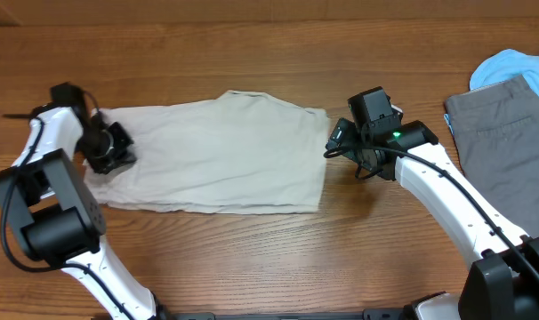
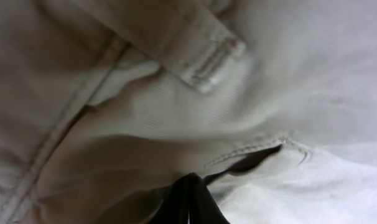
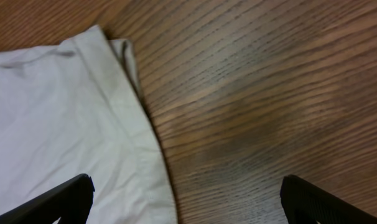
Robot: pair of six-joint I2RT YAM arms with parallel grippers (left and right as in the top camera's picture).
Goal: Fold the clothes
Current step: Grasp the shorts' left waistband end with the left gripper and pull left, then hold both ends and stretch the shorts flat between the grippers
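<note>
With the shorts' waistband [image 1: 95,189] too far toward my left gripper's side, my left gripper should open and my right gripper should pull the hem [image 1: 320,169] to the right to centre the shorts.
The beige khaki shorts [image 1: 216,156] lie folded flat across the middle of the table. My left gripper [image 1: 109,151] is at their left end. In the left wrist view its fingers [image 2: 191,199] are pressed together, with the shorts' fabric [image 2: 176,112] bunched at the tips next to a belt loop and a pocket opening. My right gripper [image 1: 341,142] hovers at the shorts' right edge. In the right wrist view its jaws [image 3: 185,190] are wide open and empty, straddling the hem [image 3: 58,124] and bare wood.
Grey shorts [image 1: 505,133] lie at the right edge of the table, with a light blue garment [image 1: 518,67] behind them. Bare wooden table [image 1: 269,53] surrounds the beige shorts.
</note>
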